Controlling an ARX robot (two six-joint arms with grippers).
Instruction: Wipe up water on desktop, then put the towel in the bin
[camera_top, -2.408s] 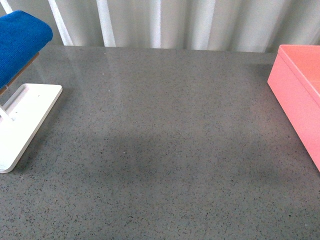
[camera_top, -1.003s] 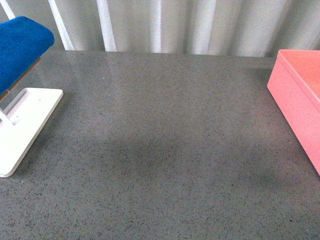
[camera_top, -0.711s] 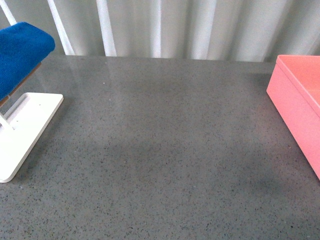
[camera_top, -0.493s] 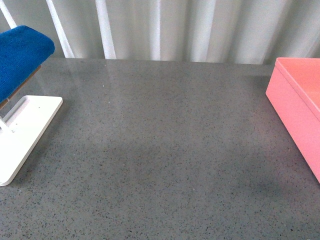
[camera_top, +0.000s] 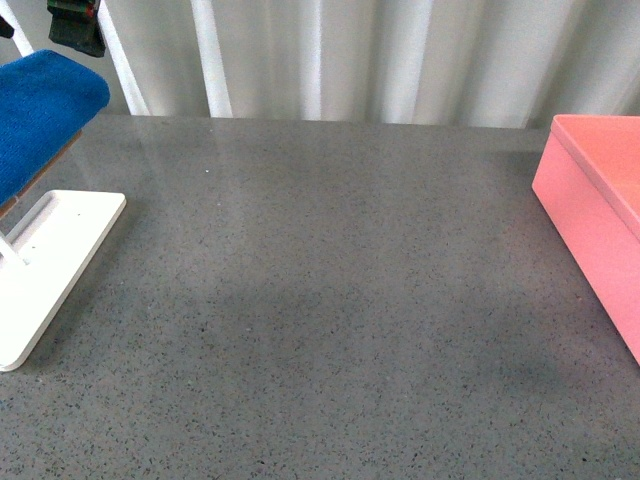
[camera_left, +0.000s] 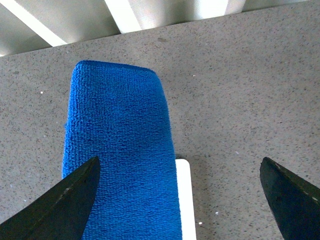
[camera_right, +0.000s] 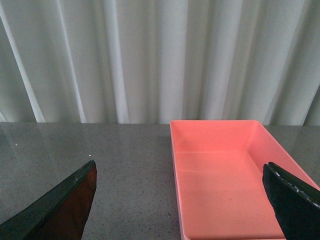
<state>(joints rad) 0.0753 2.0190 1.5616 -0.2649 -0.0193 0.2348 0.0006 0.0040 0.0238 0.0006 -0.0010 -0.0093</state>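
The blue towel (camera_left: 120, 145) hangs over the rack with softly rounded edges (camera_left: 158, 92), so I expect it to crumple together and trail loose flaps when I carry it.
The blue towel (camera_top: 40, 110) hangs folded over a rack at the far left of the speckled grey desktop (camera_top: 330, 250). My left gripper (camera_top: 75, 25) shows as a dark tip above the towel. In the left wrist view it (camera_left: 180, 162) is open above the towel (camera_left: 117, 145), its fingers (camera_left: 60, 210) wide apart and holding nothing. The pink bin (camera_top: 600, 210) stands at the right edge. My right gripper (camera_right: 179, 165) is open and empty, above the near rim of the empty bin (camera_right: 225, 190). I see no clear puddle on the desktop.
The rack's flat white base (camera_top: 50, 260) lies on the desktop at the left, also seen beside the towel in the left wrist view (camera_left: 184, 200). A white pleated curtain (camera_top: 350, 50) closes off the back edge of the desktop.
The front view has shifted slightly, showing more curtain. The left gripper's tip has come into view at the top left above the towel. Towel, rack and bin have not moved.
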